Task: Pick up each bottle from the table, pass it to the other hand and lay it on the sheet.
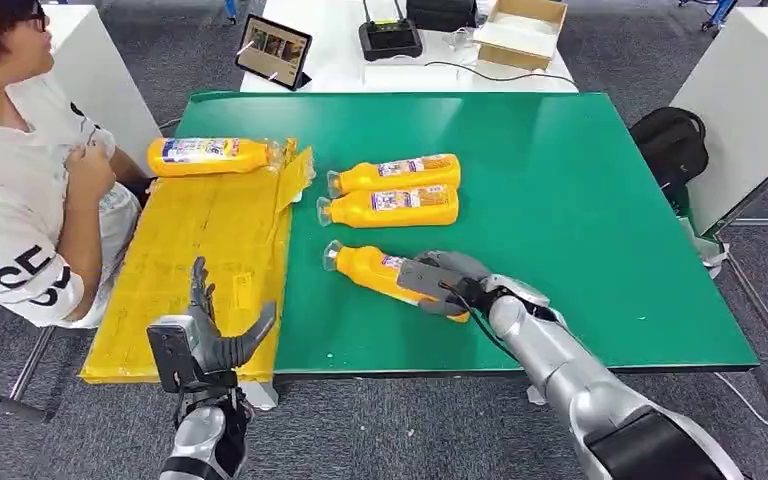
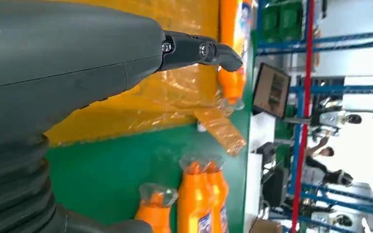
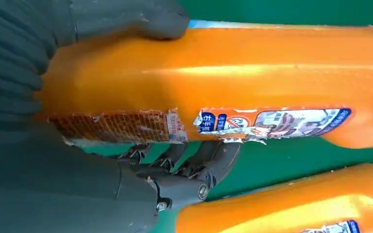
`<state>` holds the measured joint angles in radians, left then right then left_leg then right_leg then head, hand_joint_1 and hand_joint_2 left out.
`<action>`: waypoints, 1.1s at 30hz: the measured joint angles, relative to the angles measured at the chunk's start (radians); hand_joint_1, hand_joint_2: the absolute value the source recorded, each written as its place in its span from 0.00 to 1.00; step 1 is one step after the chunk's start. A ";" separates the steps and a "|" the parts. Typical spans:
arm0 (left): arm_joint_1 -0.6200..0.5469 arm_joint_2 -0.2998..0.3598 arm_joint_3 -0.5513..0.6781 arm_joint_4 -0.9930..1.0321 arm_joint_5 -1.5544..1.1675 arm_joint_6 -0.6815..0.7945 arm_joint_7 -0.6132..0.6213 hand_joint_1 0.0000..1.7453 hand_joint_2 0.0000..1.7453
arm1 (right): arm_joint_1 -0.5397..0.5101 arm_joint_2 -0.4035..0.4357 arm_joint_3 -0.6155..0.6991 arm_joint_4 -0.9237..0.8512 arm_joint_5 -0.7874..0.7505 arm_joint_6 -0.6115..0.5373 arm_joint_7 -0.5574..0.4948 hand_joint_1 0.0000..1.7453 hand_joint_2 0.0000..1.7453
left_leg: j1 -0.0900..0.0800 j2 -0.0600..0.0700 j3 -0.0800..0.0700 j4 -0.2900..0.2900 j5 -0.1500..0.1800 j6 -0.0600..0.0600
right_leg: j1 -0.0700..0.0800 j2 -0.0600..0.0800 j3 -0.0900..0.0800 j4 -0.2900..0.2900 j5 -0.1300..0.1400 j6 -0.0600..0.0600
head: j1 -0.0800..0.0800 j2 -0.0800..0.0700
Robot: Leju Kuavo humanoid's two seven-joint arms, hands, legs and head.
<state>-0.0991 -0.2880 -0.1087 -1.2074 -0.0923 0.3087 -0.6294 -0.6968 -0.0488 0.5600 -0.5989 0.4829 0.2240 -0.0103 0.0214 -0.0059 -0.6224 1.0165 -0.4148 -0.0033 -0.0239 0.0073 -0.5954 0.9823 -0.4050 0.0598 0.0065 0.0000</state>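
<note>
I expect the orange bottle, lying with its small-print label up, to show its hidden big logo on top when I lay it on the sheet.
Nearest me on the green table, an orange bottle lies with its cap pointing left. My right hand wraps its body: in the right wrist view the thumb presses one side of the bottle and the fingers curl around the other. Two more bottles lie side by side farther back. Another bottle rests at the far end of the yellow sheet. My left hand hovers over the sheet's near edge, fingers spread, holding nothing.
A person sits at the table's left side, close to the sheet. Behind the green table stands a white table with a tablet, a black device and a cardboard box. A black backpack lies on the floor at the right.
</note>
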 measured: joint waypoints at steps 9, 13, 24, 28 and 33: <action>-0.023 0.000 -0.012 0.058 0.020 -0.035 0.018 0.00 1.00 | -0.032 -0.014 0.052 0.032 -0.061 0.042 -0.020 1.00 1.00 | 0.000 0.000 0.000 0.000 0.000 0.000 | 0.000 0.000 0.000 0.000 0.000 0.000 | 0.000 0.000; -0.017 0.002 -0.012 0.060 0.023 -0.036 0.019 0.00 1.00 | 0.011 -0.014 0.050 0.007 -0.132 -0.057 -0.067 1.00 1.00 | 0.000 0.000 0.000 0.000 0.000 0.000 | 0.000 0.000 0.001 0.000 0.000 0.000 | 0.000 0.000; 0.029 0.002 -0.008 0.023 0.019 -0.038 0.023 0.00 1.00 | 0.214 -0.001 -0.051 -0.252 -0.171 -0.226 -0.132 1.00 1.00 | 0.000 -0.003 -0.004 0.000 0.000 0.000 | 0.000 -0.001 -0.003 0.000 0.000 0.000 | 0.000 0.000; 0.045 0.002 -0.010 0.005 0.008 -0.048 0.022 0.00 1.00 | 0.331 0.033 -0.140 -0.417 -0.150 -0.403 -0.269 1.00 1.00 | 0.000 -0.003 -0.007 0.000 0.000 0.000 | 0.000 -0.001 -0.005 0.000 0.000 0.000 | 0.000 0.000; 0.059 0.000 -0.037 -0.021 0.032 -0.093 0.039 0.00 1.00 | 0.468 0.098 -0.254 -0.704 -0.084 -0.633 -0.405 1.00 1.00 | 0.000 -0.004 -0.011 0.000 0.000 0.000 | 0.000 -0.001 -0.009 0.000 -0.001 0.000 | 0.000 0.000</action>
<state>-0.0396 -0.2880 -0.1453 -1.2283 -0.0605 0.2161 -0.5902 -0.2283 0.0495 0.3057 -1.3024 0.3993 -0.4086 -0.4148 0.0216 -0.0097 -0.6333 1.0164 -0.4152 -0.0032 -0.0238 0.0063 -0.6046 0.9826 -0.4058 0.0602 0.0061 0.0000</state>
